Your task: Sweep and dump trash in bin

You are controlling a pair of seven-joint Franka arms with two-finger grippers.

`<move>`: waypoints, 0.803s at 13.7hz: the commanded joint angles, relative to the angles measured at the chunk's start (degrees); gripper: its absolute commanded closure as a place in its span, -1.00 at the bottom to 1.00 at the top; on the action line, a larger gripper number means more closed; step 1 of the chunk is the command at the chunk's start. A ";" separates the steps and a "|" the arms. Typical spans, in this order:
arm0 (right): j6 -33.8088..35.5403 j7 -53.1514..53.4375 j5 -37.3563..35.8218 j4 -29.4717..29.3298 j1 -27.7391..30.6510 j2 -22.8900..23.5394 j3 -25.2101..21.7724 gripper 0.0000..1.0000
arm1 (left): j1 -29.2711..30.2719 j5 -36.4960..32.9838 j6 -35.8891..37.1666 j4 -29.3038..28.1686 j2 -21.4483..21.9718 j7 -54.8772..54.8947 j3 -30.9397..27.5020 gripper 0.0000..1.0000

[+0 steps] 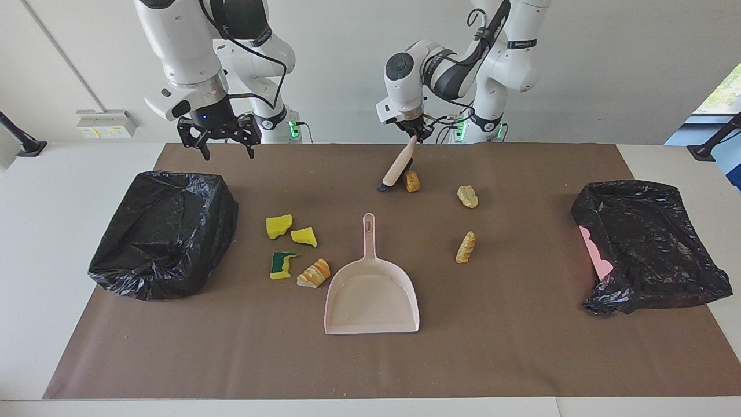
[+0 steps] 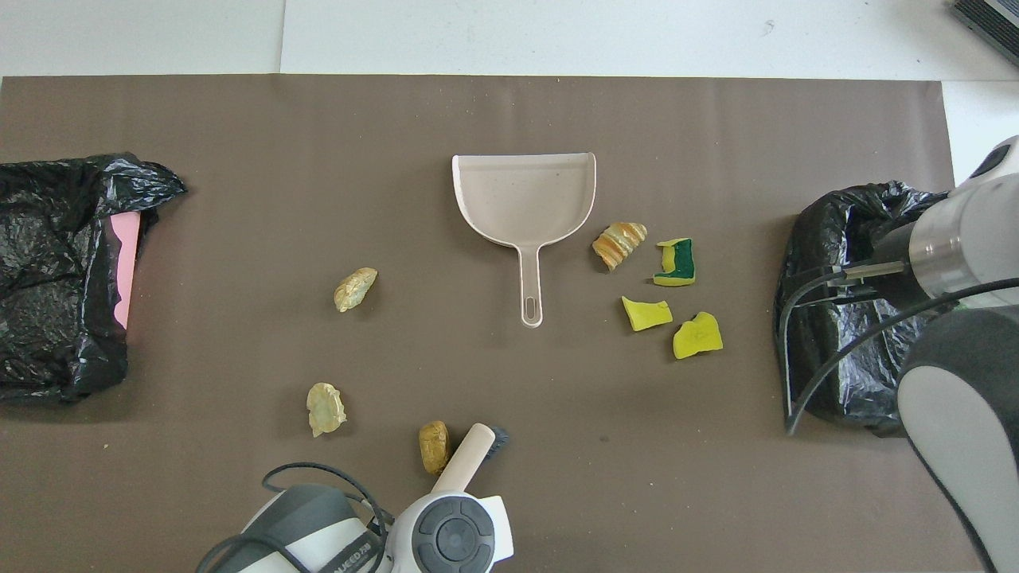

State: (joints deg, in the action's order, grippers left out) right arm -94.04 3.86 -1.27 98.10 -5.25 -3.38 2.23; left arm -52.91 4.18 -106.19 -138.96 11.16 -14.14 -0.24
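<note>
The dustpan's front edge (image 2: 523,157) is straight and open. The bread chunks (image 2: 326,409) will therefore slide off cleanly when I tilt the dustpan over the bin.
My left gripper (image 1: 412,139) is shut on the handle of a pale brush (image 1: 399,165), whose dark bristles rest on the mat beside a tan bread chunk (image 1: 412,180). Two more bread chunks (image 1: 468,196) (image 1: 465,247) lie toward the left arm's end. The pale pink dustpan (image 1: 370,295) lies flat mid-mat, handle toward the robots. Two yellow sponge pieces (image 1: 278,226) (image 1: 304,236), a green-backed one (image 1: 282,264) and a striped pastry piece (image 1: 314,273) lie beside it toward the right arm's end. My right gripper (image 1: 227,152) hangs open and empty over the mat's edge.
A bin lined with a black bag (image 1: 165,231) stands at the right arm's end of the brown mat (image 1: 521,347). A second black-bagged bin (image 1: 648,243) with pink showing stands at the left arm's end. Crumbs dot the mat.
</note>
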 commanded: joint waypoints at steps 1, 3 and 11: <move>-1.75 4.29 0.57 -2.04 -1.86 4.15 -0.03 -1.00 | 5.87 0.22 0.37 -1.66 0.27 2.97 0.33 1.00; -4.82 8.69 0.39 -5.09 -6.07 10.28 -0.03 -1.00 | 9.92 0.22 -0.68 -1.40 -1.05 3.59 0.33 1.00; -14.23 22.77 0.39 -16.19 -16.81 29.64 0.32 -1.00 | 22.94 -0.04 0.63 1.50 1.31 10.98 0.15 1.00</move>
State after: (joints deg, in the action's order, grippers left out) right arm -108.17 25.26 -1.27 84.56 -21.03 23.92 2.43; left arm -30.63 4.19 -106.82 -137.65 10.36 -3.15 -0.57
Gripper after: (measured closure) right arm 0.000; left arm 0.744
